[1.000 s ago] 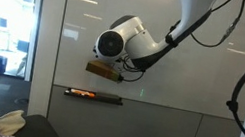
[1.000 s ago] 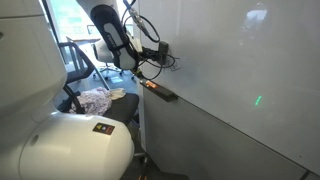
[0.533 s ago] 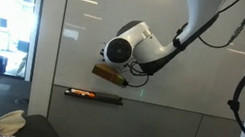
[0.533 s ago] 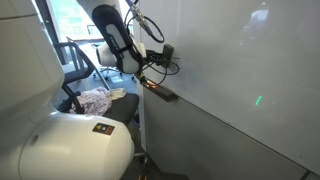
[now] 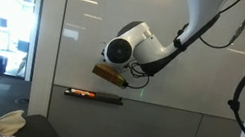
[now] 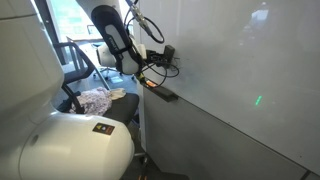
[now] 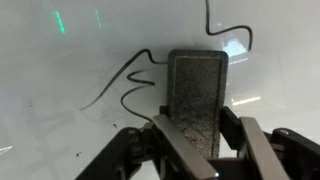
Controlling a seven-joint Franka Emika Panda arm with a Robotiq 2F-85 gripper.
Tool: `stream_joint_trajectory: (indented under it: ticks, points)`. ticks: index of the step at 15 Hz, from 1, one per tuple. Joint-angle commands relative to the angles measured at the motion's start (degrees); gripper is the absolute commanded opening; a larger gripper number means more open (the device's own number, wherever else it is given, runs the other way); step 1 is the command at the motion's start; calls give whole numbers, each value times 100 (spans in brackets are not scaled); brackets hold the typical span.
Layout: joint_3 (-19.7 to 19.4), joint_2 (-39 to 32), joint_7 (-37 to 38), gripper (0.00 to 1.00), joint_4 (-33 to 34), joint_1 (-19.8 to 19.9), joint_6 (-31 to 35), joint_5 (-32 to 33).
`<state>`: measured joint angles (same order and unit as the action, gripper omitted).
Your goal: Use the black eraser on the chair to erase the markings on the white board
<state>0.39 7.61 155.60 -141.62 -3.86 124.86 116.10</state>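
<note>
Markings are visible on both sides of the black eraser, so my gripper should wipe across the loops (image 7: pixel 133 77) first and then go back over the curl (image 7: pixel 236 30), past its top.
My gripper (image 7: pixel 198 125) is shut on the black eraser (image 7: pixel 198 95), a dark felt-faced block that I hold against the white board (image 7: pixel 60 120). The markings (image 7: pixel 140 75) are a thin dark scribble of loops running from the eraser's left side up past its top right. In an exterior view the eraser (image 5: pixel 109 74) shows as a flat block pressed to the white board (image 5: pixel 221 86) under the gripper (image 5: pixel 120 68). In an exterior view the gripper (image 6: pixel 158 62) reaches the board (image 6: pixel 240 90) edge-on. The chair (image 5: pixel 45 131) is a dark seat at the bottom.
A long black tray (image 5: pixel 93 96) with an orange-red marker is fixed to the board just below the eraser; it also shows in an exterior view (image 6: pixel 160 92). A lilac patterned cloth heap (image 5: pixel 1 126) lies on the chair. A glass window (image 5: pixel 0 16) stands beside the board.
Over the last second the gripper and eraser slid a little along the board, away from the window and slightly down. Since half a second ago the gripper and eraser have moved only very slightly.
</note>
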Motion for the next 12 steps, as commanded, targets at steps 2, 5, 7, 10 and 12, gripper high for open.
stream_joint_trajectory:
  ticks: [2, 5, 7, 10, 12]
  points:
    - [-390, -63, 134, 28, -51, 364, -23, -297]
    - [-618, 134, 68, 28, -298, 502, 218, -473]
    - [-712, 247, 71, 28, -386, 582, 24, -384]
    - [-812, 263, 79, 28, -99, 614, 70, -145]
    - [-767, 70, 79, 28, 171, 530, 175, -107]
